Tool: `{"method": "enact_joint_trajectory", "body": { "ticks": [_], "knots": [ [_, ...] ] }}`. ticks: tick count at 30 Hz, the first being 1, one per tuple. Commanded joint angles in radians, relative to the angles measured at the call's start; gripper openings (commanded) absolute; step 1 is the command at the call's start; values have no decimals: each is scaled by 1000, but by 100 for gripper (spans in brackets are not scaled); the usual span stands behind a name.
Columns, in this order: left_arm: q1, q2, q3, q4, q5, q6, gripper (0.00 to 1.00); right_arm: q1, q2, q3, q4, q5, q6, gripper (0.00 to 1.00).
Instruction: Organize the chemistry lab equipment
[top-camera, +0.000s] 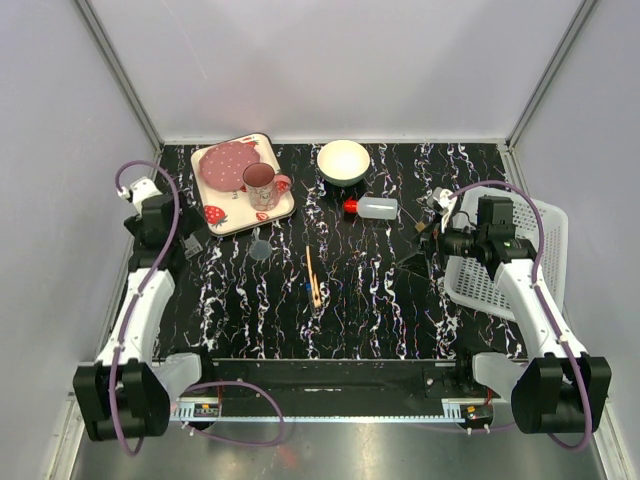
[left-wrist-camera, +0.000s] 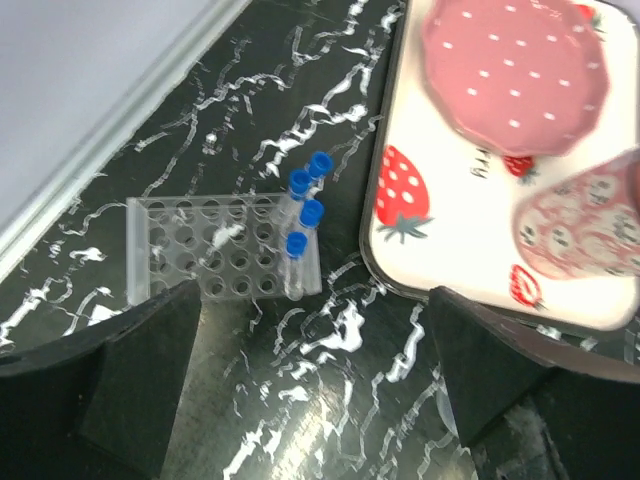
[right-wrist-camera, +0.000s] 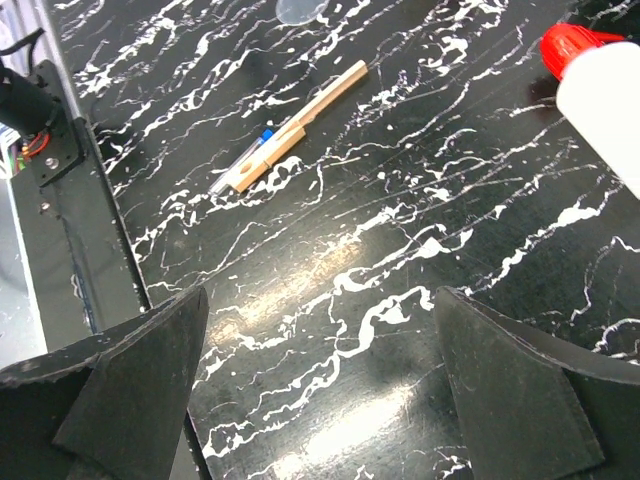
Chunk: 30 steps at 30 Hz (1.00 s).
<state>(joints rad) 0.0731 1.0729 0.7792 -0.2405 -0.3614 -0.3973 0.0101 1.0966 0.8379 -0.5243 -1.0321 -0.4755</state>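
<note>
My left gripper goes on toward the loose blue-capped tube's clear end (right-wrist-camera: 221, 182), which lies free, and closes there, since there are empty holes in the rack (left-wrist-camera: 196, 240).
The clear grid rack (left-wrist-camera: 215, 255) stands on the black marbled table beside the strawberry tray, with several blue-capped tubes (left-wrist-camera: 303, 215) upright in its right end. My left gripper (left-wrist-camera: 315, 400) is open and empty, just short of the rack; in the top view it (top-camera: 182, 234) sits left of the tray. The red-capped bottle (top-camera: 372, 208) lies on its side near the white bowl and also shows in the right wrist view (right-wrist-camera: 600, 90). The wooden clamp (right-wrist-camera: 318, 105) and one loose blue-capped tube (right-wrist-camera: 240, 170) lie together mid-table. The tiny clear cup (top-camera: 260, 248) stands below the tray. My right gripper (right-wrist-camera: 320, 400) is open and empty above bare table.
The strawberry-print tray (top-camera: 228, 218) with a pink mug (top-camera: 264, 185) stands at the back left. A white bowl (top-camera: 343, 160) is at the back centre. A white perforated basket (top-camera: 505, 275) sits at the right edge under the right arm.
</note>
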Motion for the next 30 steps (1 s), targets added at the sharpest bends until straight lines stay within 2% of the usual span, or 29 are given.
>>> {"method": "enact_joint_trajectory", "body": {
  "ticks": [1, 6, 9, 11, 12, 14, 15, 17, 18, 20, 21, 24, 30],
  "knots": [
    [60, -105, 42, -85, 226, -43, 99, -4, -37, 61, -52, 81, -41, 100],
    [83, -177, -24, -100, 638, -89, 99, -4, -32, 171, -253, 199, -107, 100],
    [73, -205, -72, -126, 786, -120, 99, -4, -40, 208, -367, 246, -146, 100],
    [13, -237, -98, -138, 814, -146, 99, -5, -50, 211, -423, 262, -158, 100],
    [-66, -266, -124, -137, 815, -159, 99, -4, -69, 204, -433, 279, -155, 100],
    [-162, -301, -146, -147, 780, -204, 99, -4, -89, 190, -434, 294, -143, 100],
    [-252, -330, -162, -152, 730, -221, 99, -4, -107, 175, -431, 305, -126, 100],
    [-338, -353, -178, -170, 669, -276, 99, -4, -119, 161, -410, 308, -97, 100],
    [-419, -363, -190, -177, 614, -293, 99, -5, -130, 146, -399, 308, -75, 100],
    [-499, -360, -196, -210, 547, -331, 99, -33, -138, 135, -395, 307, -77, 100],
    [-578, -340, -196, -227, 468, -340, 99, -41, -142, 127, -395, 325, -77, 100],
    [-701, -268, -186, -281, 365, -374, 99, -56, -156, 115, -393, 327, -71, 100],
    [-877, -154, -144, -310, 207, -437, 99, -78, -173, 107, -372, 294, -55, 100]
  ]
}}
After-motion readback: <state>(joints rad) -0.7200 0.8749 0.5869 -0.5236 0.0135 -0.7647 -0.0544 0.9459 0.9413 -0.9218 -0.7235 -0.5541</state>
